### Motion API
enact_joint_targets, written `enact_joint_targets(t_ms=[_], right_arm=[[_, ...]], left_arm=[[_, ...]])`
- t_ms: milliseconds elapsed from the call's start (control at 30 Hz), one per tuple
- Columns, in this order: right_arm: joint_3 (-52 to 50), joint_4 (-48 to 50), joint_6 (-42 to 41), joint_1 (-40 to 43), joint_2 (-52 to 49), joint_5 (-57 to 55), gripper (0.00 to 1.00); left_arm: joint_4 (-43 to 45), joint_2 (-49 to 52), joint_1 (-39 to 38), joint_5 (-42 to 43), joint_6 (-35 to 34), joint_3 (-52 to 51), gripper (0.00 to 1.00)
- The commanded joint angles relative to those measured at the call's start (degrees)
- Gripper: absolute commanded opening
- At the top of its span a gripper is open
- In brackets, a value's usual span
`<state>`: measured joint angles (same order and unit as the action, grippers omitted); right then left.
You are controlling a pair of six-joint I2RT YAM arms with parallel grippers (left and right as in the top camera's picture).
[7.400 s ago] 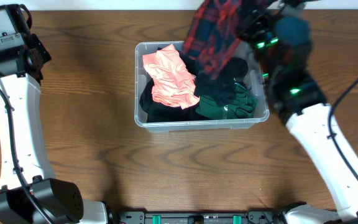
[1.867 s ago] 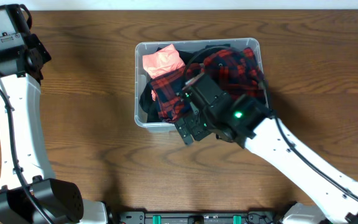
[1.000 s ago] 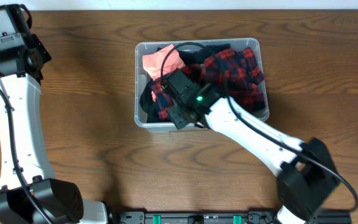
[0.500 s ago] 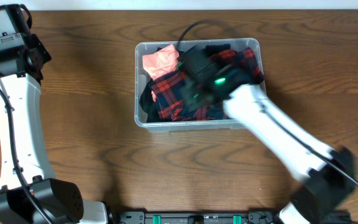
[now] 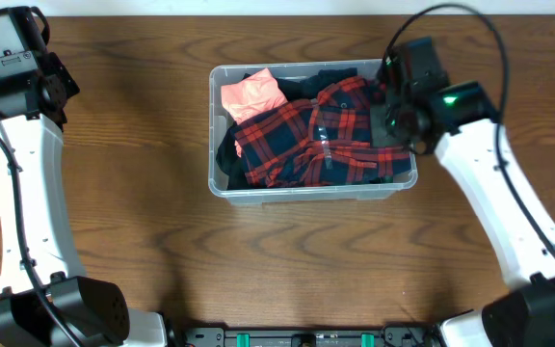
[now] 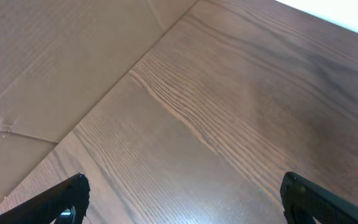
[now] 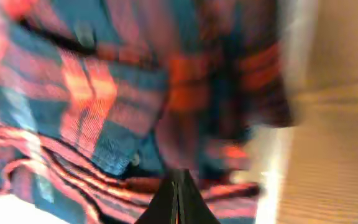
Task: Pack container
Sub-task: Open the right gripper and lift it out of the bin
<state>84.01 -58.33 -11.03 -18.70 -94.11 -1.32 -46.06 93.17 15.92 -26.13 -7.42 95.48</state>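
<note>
I should move left and press the shirt's middle (image 5: 341, 120) down, because the plaid shirt's raised folds (image 5: 318, 127) bunch up in the middle of the container, away from my closed right gripper at the container's end.
The container (image 5: 216, 135), a clear plastic bin, sits mid-table in the overhead view. A red-and-navy plaid shirt (image 5: 306, 140) lies spread across its top, over a pink garment (image 5: 251, 93) and dark clothes. My right arm (image 5: 422, 92) hovers over the bin's right end. In the blurred right wrist view my right gripper (image 7: 178, 198) is shut with nothing between its fingers, just above the plaid shirt (image 7: 98, 106), with the container's rim (image 7: 291, 143) at the right. My left gripper (image 6: 184, 186) is open over bare wood, far from the bin.
The left arm (image 5: 17, 145) stands along the table's left edge. A brown wooden tabletop (image 5: 114, 251) surrounds the bin. In the left wrist view a cardboard-coloured surface (image 6: 55, 56) lies beyond the table's edge.
My right arm has swung from the bin's left-middle to its right end and its gripper has closed empty. The plaid shirt now lies spread out, with raised folds bunched in the middle. The left arm has not moved.
</note>
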Motion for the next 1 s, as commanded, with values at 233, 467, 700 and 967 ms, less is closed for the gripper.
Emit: enact_joint_targets(t_ms=[233, 467, 700, 967], right_arm=[[-12.5, 8.2, 0.4, -3.0, -4.0, 0.9, 0.03], [2.3, -1.4, 1.1, -0.8, -3.0, -0.6, 0.06], [9.7, -2.1, 1.5, -2.0, -3.0, 0.3, 0.08], [7.5, 3.7, 1.6, -4.2, -6.4, 0.3, 0.04]], left_arm=[[0.0, 0.1, 0.1, -0.9, 0.3, 0.0, 0.98], [0.0, 0.1, 0.1, -0.9, 0.3, 0.0, 0.98], [0.0, 0.1, 0.1, -0.9, 0.3, 0.0, 0.98], [0.0, 0.1, 0.1, -0.9, 0.3, 0.0, 0.98]])
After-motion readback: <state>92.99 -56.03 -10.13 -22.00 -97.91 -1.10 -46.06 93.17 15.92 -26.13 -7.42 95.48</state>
